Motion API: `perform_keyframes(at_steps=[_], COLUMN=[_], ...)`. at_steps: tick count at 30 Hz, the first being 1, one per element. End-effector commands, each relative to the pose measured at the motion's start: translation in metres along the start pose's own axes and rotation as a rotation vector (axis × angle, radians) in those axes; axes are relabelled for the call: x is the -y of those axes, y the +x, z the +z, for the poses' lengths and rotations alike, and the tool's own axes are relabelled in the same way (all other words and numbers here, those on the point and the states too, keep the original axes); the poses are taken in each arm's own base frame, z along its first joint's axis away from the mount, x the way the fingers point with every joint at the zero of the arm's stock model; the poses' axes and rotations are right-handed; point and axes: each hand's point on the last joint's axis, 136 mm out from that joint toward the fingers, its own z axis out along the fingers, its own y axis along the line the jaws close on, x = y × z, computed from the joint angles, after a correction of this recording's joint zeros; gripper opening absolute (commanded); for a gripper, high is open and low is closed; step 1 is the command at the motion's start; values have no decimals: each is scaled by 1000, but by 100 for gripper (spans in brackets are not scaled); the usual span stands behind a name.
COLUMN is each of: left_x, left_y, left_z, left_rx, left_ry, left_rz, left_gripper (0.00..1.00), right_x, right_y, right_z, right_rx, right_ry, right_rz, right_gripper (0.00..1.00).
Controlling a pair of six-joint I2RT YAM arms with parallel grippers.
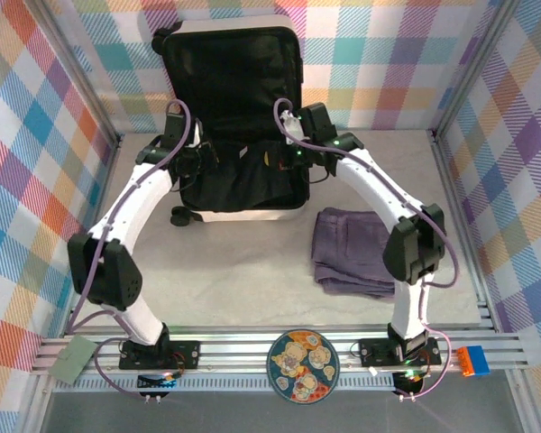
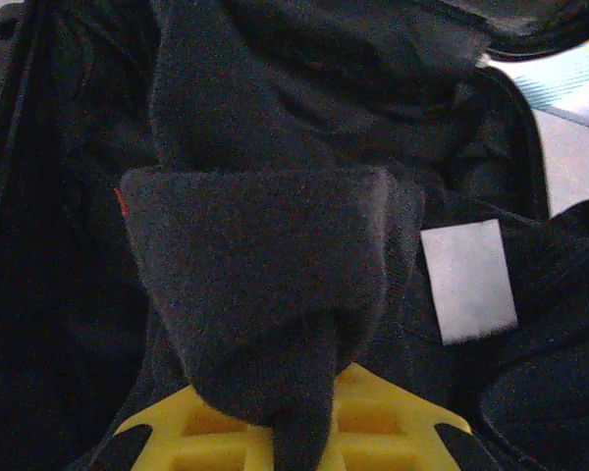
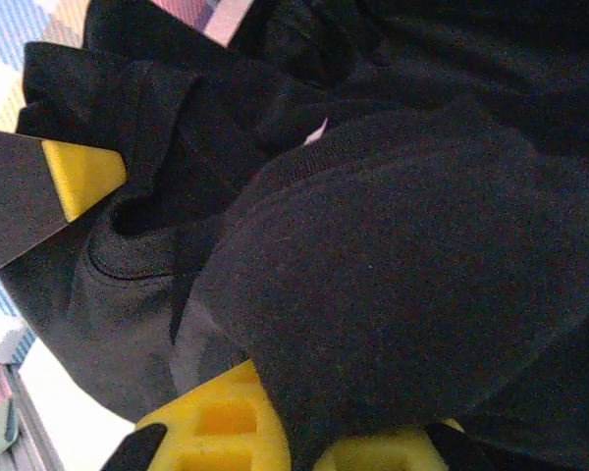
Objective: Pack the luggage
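My left gripper is holding the black garment (image 1: 243, 180) spread out within the sides of the luggage's lower half (image 1: 224, 157), so it should keep going down until the garment rests inside, then let go.
The luggage (image 1: 252, 215), a white hard-shell suitcase, lies open at the back of the table with its black-lined lid (image 1: 230, 77) standing up against the rear wall. A black garment (image 1: 243, 180) hangs from both grippers over the lower half. My left gripper (image 1: 203, 162) is over the left side of that half and my right gripper (image 1: 287, 155) over the right side. In the left wrist view the left gripper (image 2: 299, 417) is shut on a thick fold of the black garment (image 2: 265, 265). In the right wrist view the right gripper (image 3: 309, 432) is shut on another fold of the black garment (image 3: 402, 285).
A folded purple-grey garment (image 1: 353, 248) lies on the table right of the suitcase, beside the right arm. A patterned plate (image 1: 302, 365) sits on the front rail between the arm bases. A white label (image 2: 468, 280) shows on the fabric. Checked walls close in three sides.
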Motion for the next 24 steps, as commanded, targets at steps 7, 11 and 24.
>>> perform_keyframes(at_steps=[7, 11, 24], left_x=[-23, -39, -54], left_y=[-27, -24, -21], left_z=[69, 93, 137], left_rx=[29, 14, -20], left_ry=[-8, -17, -25], left_rz=[-19, -56, -71], left_gripper=[0, 0, 0], right_x=[38, 60, 108], right_y=[-18, -11, 7], right_z=[54, 74, 110], right_rx=[-39, -65, -112], right_ry=[-43, -30, 25], right_rz=[27, 71, 153], right_gripper=[0, 0, 0])
